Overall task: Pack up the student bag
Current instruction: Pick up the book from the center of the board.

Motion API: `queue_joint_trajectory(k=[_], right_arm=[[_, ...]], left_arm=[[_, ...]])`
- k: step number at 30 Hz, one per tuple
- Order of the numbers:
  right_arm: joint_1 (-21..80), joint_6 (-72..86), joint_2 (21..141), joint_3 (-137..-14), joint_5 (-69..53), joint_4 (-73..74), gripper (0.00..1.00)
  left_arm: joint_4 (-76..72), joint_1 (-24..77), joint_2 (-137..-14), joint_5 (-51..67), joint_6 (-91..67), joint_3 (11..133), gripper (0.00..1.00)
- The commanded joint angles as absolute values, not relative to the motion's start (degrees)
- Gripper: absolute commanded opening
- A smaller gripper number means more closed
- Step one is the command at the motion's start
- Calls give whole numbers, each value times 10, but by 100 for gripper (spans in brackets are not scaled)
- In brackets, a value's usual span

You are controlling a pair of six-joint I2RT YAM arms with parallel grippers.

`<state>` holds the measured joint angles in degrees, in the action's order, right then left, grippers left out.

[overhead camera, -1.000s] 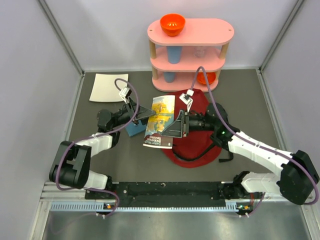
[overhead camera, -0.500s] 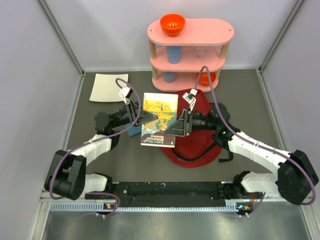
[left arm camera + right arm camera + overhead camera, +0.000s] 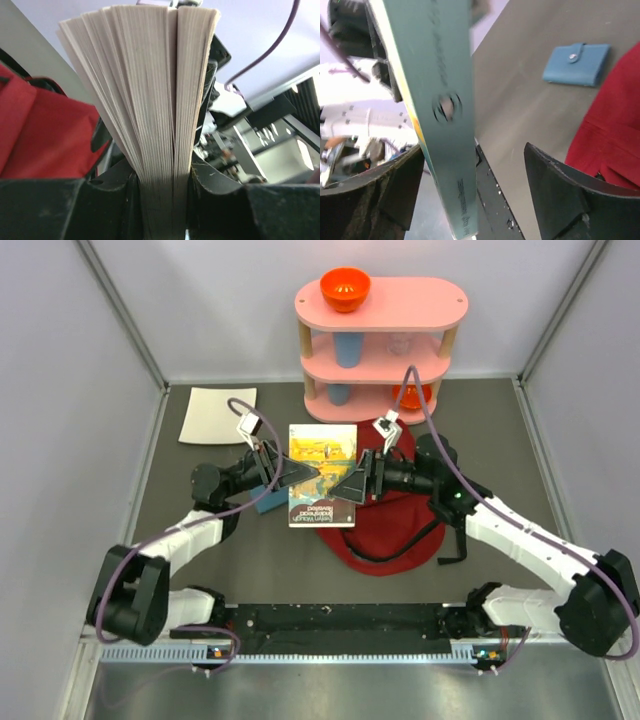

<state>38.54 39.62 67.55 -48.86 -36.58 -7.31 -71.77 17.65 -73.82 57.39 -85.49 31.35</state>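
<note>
The teal spine [image 3: 449, 165] is at a slant in the gap between my right gripper's fingers, so my left gripper should pull back and turn the book [image 3: 322, 447] before it passes the book over.
A paperback book [image 3: 322, 475] with a yellow and blue cover hangs above the table between both arms. In the left wrist view its page edges [image 3: 150, 90] are pinched between the jaws of my left gripper [image 3: 162, 175], which is shut on it [image 3: 303, 478]. My right gripper [image 3: 345, 483] stands open at the book's other side. The teal spine [image 3: 440, 100] lies against its left finger, with a wide gap to the right finger [image 3: 555, 185]. The dark-red student bag [image 3: 390, 530] lies flat under the right arm, and shows too in both wrist views [image 3: 40, 135] [image 3: 610, 135].
A blue wallet [image 3: 266, 502] [image 3: 576, 65] lies on the table under the left arm. A white sheet [image 3: 217, 414] lies at the back left. A pink shelf [image 3: 380, 330] at the back holds an orange bowl [image 3: 345, 287], a blue cup [image 3: 347, 348] and a second orange bowl [image 3: 412, 395].
My left gripper has closed on the book's page side and my right gripper has opened off the spine. The book has turned from tilted to square and shifted slightly toward the back.
</note>
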Motion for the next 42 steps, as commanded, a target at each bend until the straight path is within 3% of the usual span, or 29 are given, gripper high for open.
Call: queue_joint_trajectory(k=[1, 2, 3, 12, 31, 36, 42], right_arm=[[377, 437, 623, -482, -202, -49, 82], [377, 461, 607, -458, -188, -72, 85], [378, 502, 576, -433, -156, -103, 99], [402, 603, 526, -294, -119, -328, 99], [430, 688, 635, -306, -125, -468, 99], [428, 736, 696, -303, -136, -562, 95], [428, 750, 740, -321, -159, -598, 98]], left_arm=[[-599, 191, -625, 414, -687, 309, 0], [-565, 194, -605, 374, -666, 304, 0], [-543, 201, -572, 300, -638, 295, 0], [-582, 228, -551, 136, -678, 259, 0], [-607, 276, -562, 90, -676, 263, 0], [-663, 280, -583, 108, -686, 265, 0], [-661, 284, -593, 124, -692, 278, 0]])
